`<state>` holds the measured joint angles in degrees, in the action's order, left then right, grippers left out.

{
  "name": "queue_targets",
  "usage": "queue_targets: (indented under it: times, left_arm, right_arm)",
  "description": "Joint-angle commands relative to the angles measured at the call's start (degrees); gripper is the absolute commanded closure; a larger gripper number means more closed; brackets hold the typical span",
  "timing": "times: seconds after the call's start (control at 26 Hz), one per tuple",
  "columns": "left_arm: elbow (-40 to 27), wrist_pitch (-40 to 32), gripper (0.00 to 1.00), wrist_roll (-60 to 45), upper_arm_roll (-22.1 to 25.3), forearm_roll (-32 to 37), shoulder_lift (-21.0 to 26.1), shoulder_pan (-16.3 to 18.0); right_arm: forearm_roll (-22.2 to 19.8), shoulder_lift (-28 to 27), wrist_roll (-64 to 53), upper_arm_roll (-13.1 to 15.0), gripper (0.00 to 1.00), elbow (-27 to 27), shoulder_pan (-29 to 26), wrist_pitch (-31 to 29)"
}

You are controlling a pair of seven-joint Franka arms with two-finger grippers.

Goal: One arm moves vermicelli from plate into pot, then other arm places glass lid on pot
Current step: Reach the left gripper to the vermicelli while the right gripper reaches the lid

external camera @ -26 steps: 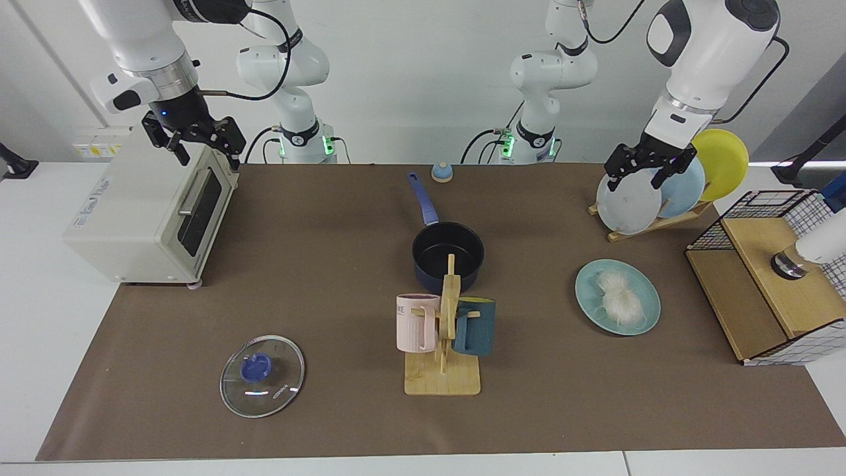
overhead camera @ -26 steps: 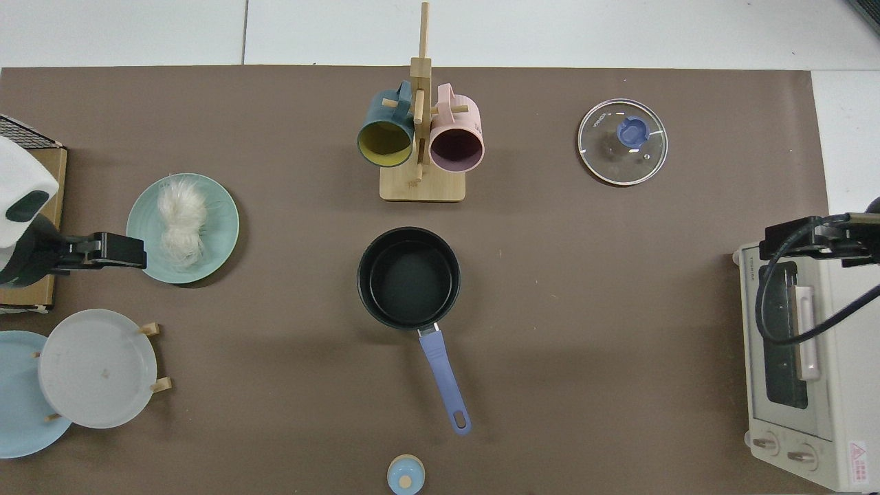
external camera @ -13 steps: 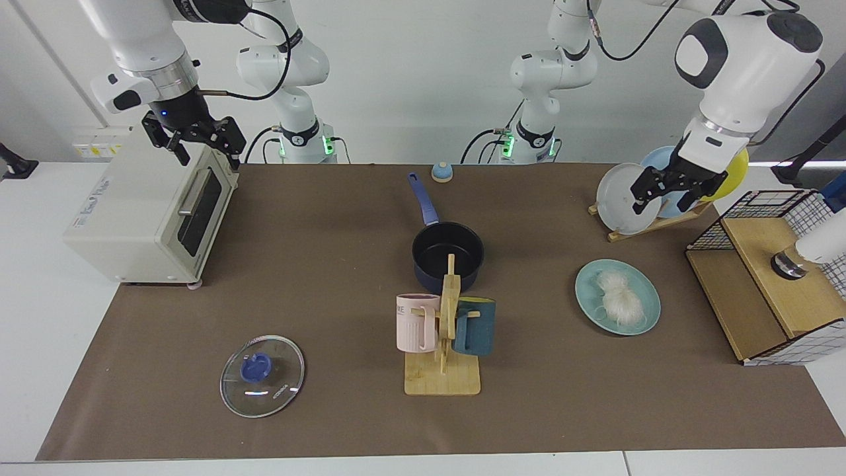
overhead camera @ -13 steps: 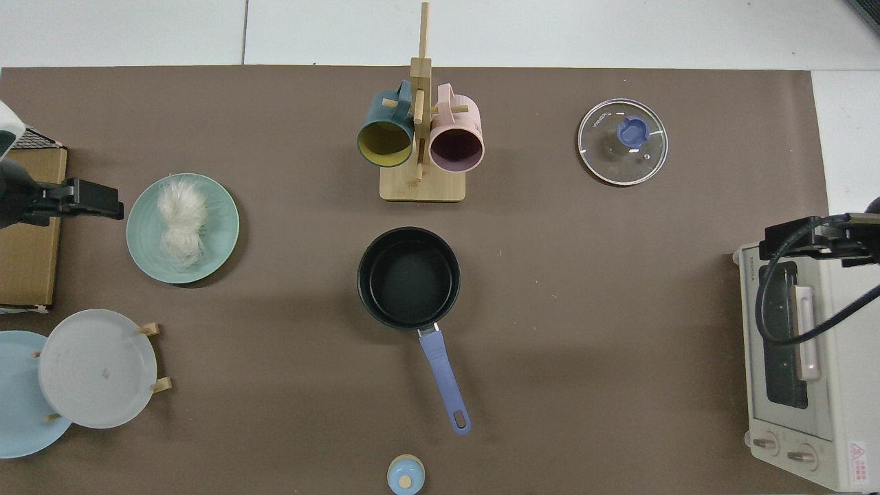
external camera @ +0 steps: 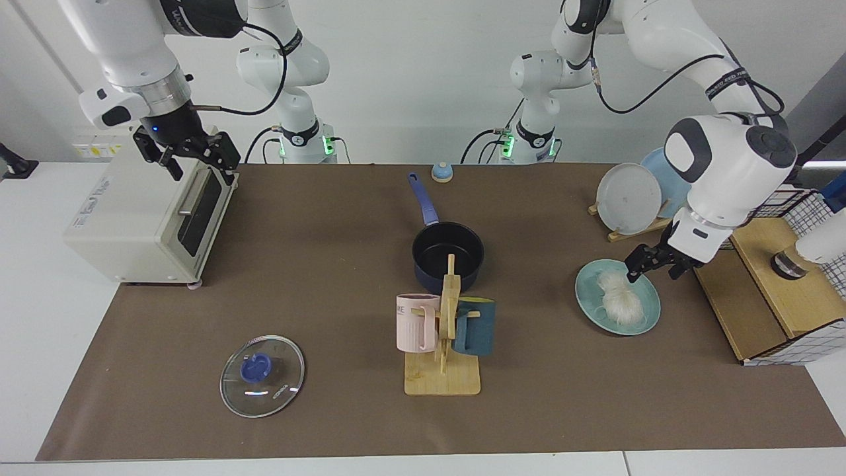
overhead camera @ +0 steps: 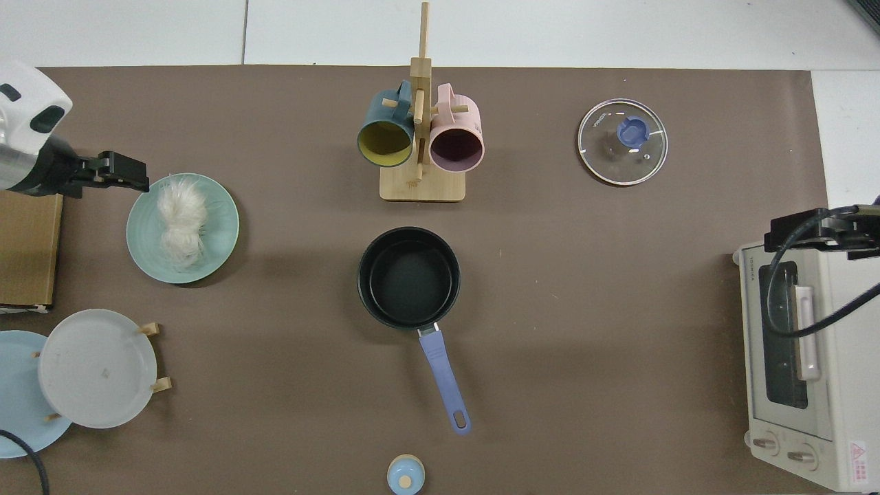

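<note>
The vermicelli's white strands [external camera: 624,308] are tangled in a tight bundle, so the vermicelli will leave the teal plate all together when the robot lifts it.
The vermicelli [external camera: 621,297] [overhead camera: 180,223] lies in a white bundle on the teal plate [external camera: 646,318] [overhead camera: 221,242]. My left gripper [external camera: 653,266] [overhead camera: 129,180] hangs open just above the plate's edge, beside the bundle and not touching it. At the table's middle stands the navy pot [external camera: 448,254] [overhead camera: 408,276], its black inside empty, its blue handle pointing towards the arm bases. The glass lid [external camera: 262,375] [overhead camera: 622,142] lies flat on the mat by itself. My right gripper [external camera: 192,155] [overhead camera: 804,230] waits open above the toaster oven.
A wooden mug tree [external camera: 441,330] with a pink and a teal mug stands in front of the pot. The toaster oven [external camera: 145,211] is at one end; a plate rack [external camera: 628,198] and a wire-sided wooden box [external camera: 767,284] are beside the plate. A small blue knob [external camera: 441,172] sits behind the pot's handle.
My left arm has swung from the plate rack forward and down to the teal plate's edge. The right gripper has shifted slightly over the toaster oven. Nothing on the table has moved.
</note>
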<state>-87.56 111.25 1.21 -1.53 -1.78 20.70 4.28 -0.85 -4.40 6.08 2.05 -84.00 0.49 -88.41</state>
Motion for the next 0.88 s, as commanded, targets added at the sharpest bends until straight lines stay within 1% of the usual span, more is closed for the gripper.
queue_targets:
  times: [0.0,0.19,0.27,0.42,0.5,0.65,0.77,0.85]
  left_arm:
    - [2.5,2.0,0.00,-1.1,0.2,-0.2,5.3,0.3]
    - [1.7,4.6,0.00,-1.8,0.1,0.0,7.9,0.2]
    - [0.2,5.5,0.00,-1.8,0.1,0.0,8.0,0.4]
    - [-2.2,6.3,0.00,-2.0,0.1,0.0,8.0,0.3]
    - [-3.7,7.9,0.00,-2.3,0.1,0.0,8.1,0.1]
    - [-6.2,8.2,0.00,-2.3,0.1,-0.1,7.9,0.5]
    - [-6.4,8.4,0.00,-2.4,0.2,-0.2,7.9,0.4]
    - [-6.7,8.3,0.00,-2.4,0.2,-0.1,7.9,0.5]
  right_arm:
    - [-0.3,-9.8,-1.1,-0.8,0.01,10.7,-0.9,0.3]
    - [-0.3,-19.0,-1.0,-0.9,0.01,18.2,-0.9,-1.1]
    - [-0.3,-21.5,-1.1,-0.9,0.01,20.2,-0.8,-2.2]
    - [-0.3,-24.4,-1.1,-0.9,0.01,20.7,-0.4,-5.8]
    - [-0.2,-25.9,-1.1,-1.0,0.01,20.7,-0.3,-7.6]
    - [-0.2,-29.7,-1.1,-2.5,0.01,21.9,-0.7,-11.3]
    - [-0.2,-32.3,-1.1,-2.8,0.01,21.9,-0.8,-13.8]
    - [-0.2,-33.6,-1.2,-3.5,0.01,21.9,-0.9,-14.9]
